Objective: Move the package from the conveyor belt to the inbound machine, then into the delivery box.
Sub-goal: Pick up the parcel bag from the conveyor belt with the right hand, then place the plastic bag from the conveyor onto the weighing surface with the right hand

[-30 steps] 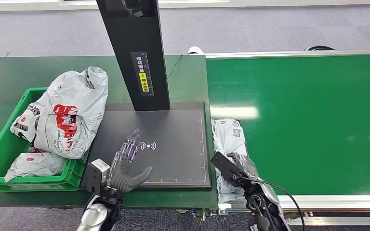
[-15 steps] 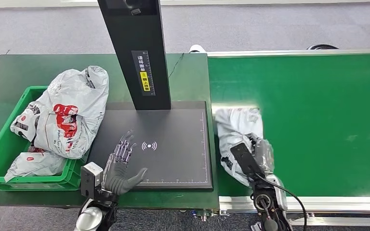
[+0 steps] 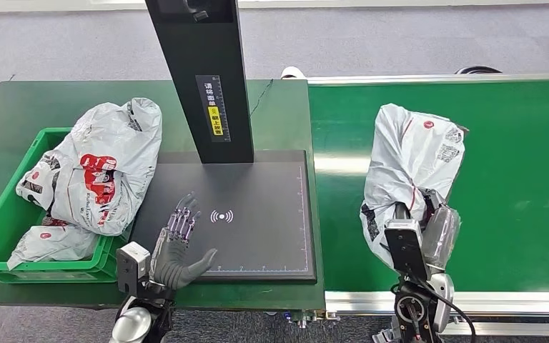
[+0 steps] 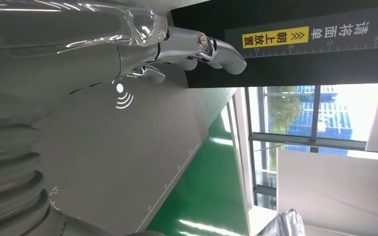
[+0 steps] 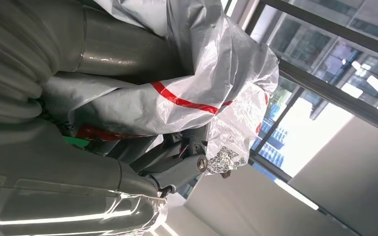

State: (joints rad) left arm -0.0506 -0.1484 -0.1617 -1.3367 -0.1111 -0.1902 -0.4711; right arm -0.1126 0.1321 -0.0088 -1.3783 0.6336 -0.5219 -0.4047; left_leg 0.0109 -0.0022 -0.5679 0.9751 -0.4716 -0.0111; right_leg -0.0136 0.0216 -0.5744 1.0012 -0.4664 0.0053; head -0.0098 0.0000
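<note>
My gripper will make the grey plastic package (image 3: pixel 417 151) bunch up and sag as I carry it to the weighing surface, because loose plastic (image 3: pixel 377 230) creases and droops next to the grip.
A grey plastic package (image 3: pixel 411 161) with red markings is lifted above the green conveyor belt (image 3: pixel 515 171), gripped from below by my right hand (image 3: pixel 429 227). Up close, the same package (image 5: pixel 187 83) wraps around the thumb and fingers (image 5: pixel 177 172) of that hand. My left hand (image 3: pixel 179 246) rests open, fingers spread, over the near left part of the inbound machine's dark scanning pad (image 3: pixel 257 207); in the left wrist view its fingers (image 4: pixel 197 44) stretch toward the black post (image 4: pixel 295 44). The green delivery box (image 3: pixel 14 214) stands at the left, holding several grey packages (image 3: pixel 104 168).
The machine's black post (image 3: pixel 204 78) rises from the far side of the pad and carries a yellow label. A dark green table (image 3: pixel 36 114) carries the box and the machine. Grey floor lies beyond the table and the belt.
My right hand has raised the package off the belt's near left corner and carried it up and to the right. The left hand has barely moved.
</note>
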